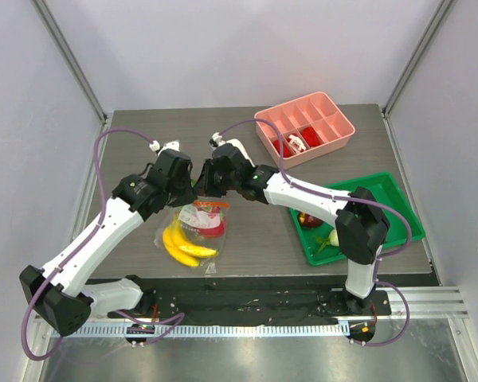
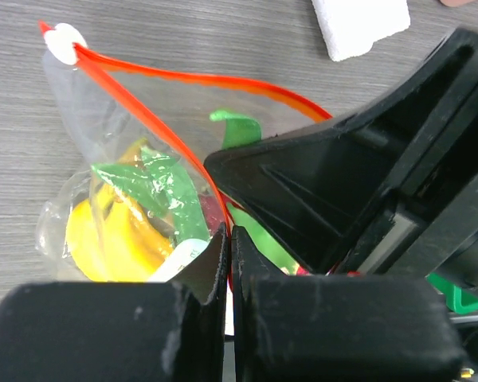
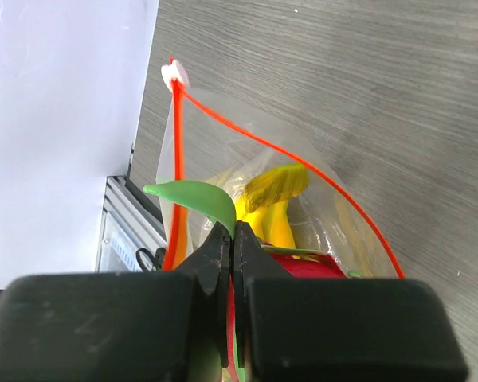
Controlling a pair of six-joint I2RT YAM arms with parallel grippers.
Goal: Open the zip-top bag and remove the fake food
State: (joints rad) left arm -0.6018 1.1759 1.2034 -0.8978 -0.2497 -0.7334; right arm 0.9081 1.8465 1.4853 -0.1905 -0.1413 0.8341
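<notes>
The dragon fruit's body [image 1: 212, 226] is in the bag under the bag's zip, so my left gripper should pull the zip aside while my right gripper keeps hold of the dragon fruit's leaf [image 3: 196, 196].
The zip-top bag [image 1: 193, 231] lies open at mid-table, its orange-red zip strip [image 2: 147, 123] spread wide and a white slider [image 3: 174, 76] at one end. Inside are yellow bananas [image 1: 182, 247] and the pink-red dragon fruit [image 1: 205, 224]. My left gripper [image 1: 186, 196] is shut on the zip strip, as the left wrist view [image 2: 229, 239] shows. My right gripper [image 1: 206, 193] is shut on the dragon fruit's green leaf [image 3: 195, 199] at the bag's mouth, with the red body [image 3: 315, 267] beside one finger. A dark red fruit [image 1: 307, 219], a white vegetable [image 1: 332, 237] and a green pepper [image 1: 321, 248] lie in the green tray.
The green tray [image 1: 398, 199] stands at the right. A pink divided tray [image 1: 338, 119] with small red-and-white pieces stands at the back right. A white object [image 2: 358, 20] lies just beyond the bag. The table's front edge is just in front of the bag.
</notes>
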